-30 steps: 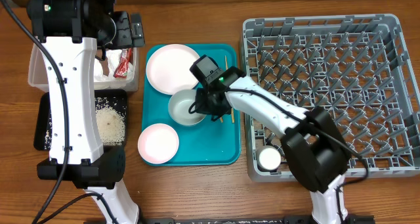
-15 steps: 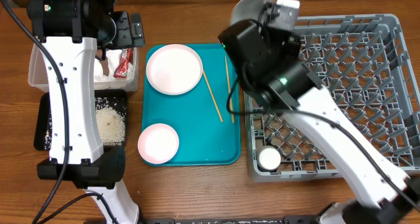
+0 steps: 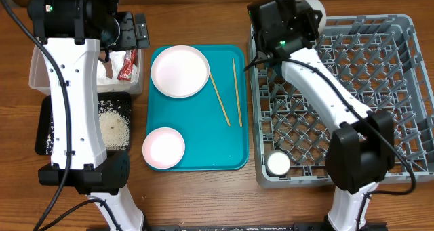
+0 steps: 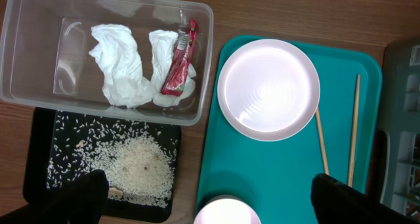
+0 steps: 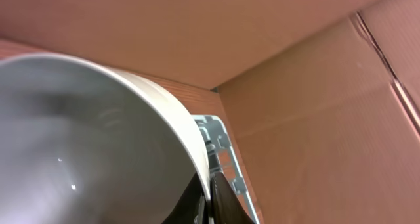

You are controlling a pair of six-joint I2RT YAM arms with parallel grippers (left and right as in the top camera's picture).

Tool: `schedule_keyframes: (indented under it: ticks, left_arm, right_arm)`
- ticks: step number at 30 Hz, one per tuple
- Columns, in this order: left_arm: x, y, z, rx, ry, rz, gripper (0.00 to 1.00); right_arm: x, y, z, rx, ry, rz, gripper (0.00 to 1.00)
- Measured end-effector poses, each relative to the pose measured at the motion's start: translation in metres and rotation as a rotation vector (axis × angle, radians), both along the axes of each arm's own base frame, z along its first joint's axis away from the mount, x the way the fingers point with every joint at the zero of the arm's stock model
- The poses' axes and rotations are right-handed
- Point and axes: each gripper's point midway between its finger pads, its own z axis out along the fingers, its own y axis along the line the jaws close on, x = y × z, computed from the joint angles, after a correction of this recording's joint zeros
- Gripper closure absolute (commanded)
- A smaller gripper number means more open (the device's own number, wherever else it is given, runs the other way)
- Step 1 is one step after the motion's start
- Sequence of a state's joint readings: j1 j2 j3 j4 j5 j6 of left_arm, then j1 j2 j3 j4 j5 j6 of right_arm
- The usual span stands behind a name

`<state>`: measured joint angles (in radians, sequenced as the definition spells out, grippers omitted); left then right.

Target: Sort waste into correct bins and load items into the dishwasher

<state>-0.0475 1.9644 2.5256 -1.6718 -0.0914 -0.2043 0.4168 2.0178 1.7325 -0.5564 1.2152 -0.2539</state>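
The white bowl is hanging by its rim above the grey dish rack's open far row, so the robot's right gripper should go on lowering it until the rack holds it up.
My right gripper is shut on the rim of a white bowl and holds it tilted above the far left corner of the grey dish rack. In the right wrist view the fingers pinch the bowl's wall. My left gripper is open and empty, high above the clear tub with napkins and a red wrapper. Rice lies in the black tray. A white plate, a pink plate and two chopsticks lie on the teal tray.
A small white cup stands in the rack's near left corner. The rack fills the right half of the table. Cardboard walls show behind the rack in the right wrist view.
My right gripper lifted the white bowl off the teal tray and carried it up and right to the rack's far left corner. The left arm has not moved.
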Motion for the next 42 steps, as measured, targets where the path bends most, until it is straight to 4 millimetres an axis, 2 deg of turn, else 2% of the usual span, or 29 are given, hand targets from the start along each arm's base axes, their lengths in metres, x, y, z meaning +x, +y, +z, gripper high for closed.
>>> schedule_keyframes:
  ticks: [5, 8, 10, 24, 26, 27, 29, 33, 35, 42]
  left_arm:
    - [0.000, 0.000, 0.000, 0.000, 0.000, 0.000, 0.00]
    - [0.000, 0.000, 0.000, 0.000, 0.000, 0.000, 0.00]
    - [0.000, 0.000, 0.000, 0.000, 0.000, 0.000, 0.00]
    - [0.000, 0.000, 0.000, 0.000, 0.000, 0.000, 0.00]
    - [0.000, 0.000, 0.000, 0.000, 0.000, 0.000, 0.00]
    - [0.000, 0.000, 0.000, 0.000, 0.000, 0.000, 0.00]
    - [0.000, 0.000, 0.000, 0.000, 0.000, 0.000, 0.00]
    - [0.000, 0.000, 0.000, 0.000, 0.000, 0.000, 0.00]
    - [0.000, 0.000, 0.000, 0.000, 0.000, 0.000, 0.00]
    - [0.000, 0.000, 0.000, 0.000, 0.000, 0.000, 0.00]
  right_arm:
    - [0.011, 0.016, -0.027, -0.050, 0.099, 0.065, 0.96]
    - [0.015, 0.022, -0.050, -0.081, 0.166, 0.085, 0.96]
    - [0.015, 0.022, -0.057, -0.096, 0.186, 0.084, 0.96]
    - [0.008, 0.029, -0.063, -0.130, 0.236, 0.097, 0.95]
    - [0.007, 0.033, -0.062, -0.135, 0.237, 0.103, 0.91]
    - [0.005, 0.035, -0.063, -0.140, 0.243, 0.107, 0.82]
    - [0.003, 0.038, -0.064, -0.158, 0.257, 0.111, 0.70]
    - [-0.002, 0.049, -0.062, -0.187, 0.253, 0.117, 0.56]
    - [-0.005, 0.057, -0.062, -0.198, 0.255, 0.129, 0.51]
    - [-0.017, 0.097, -0.063, -0.217, 0.258, 0.210, 0.47]
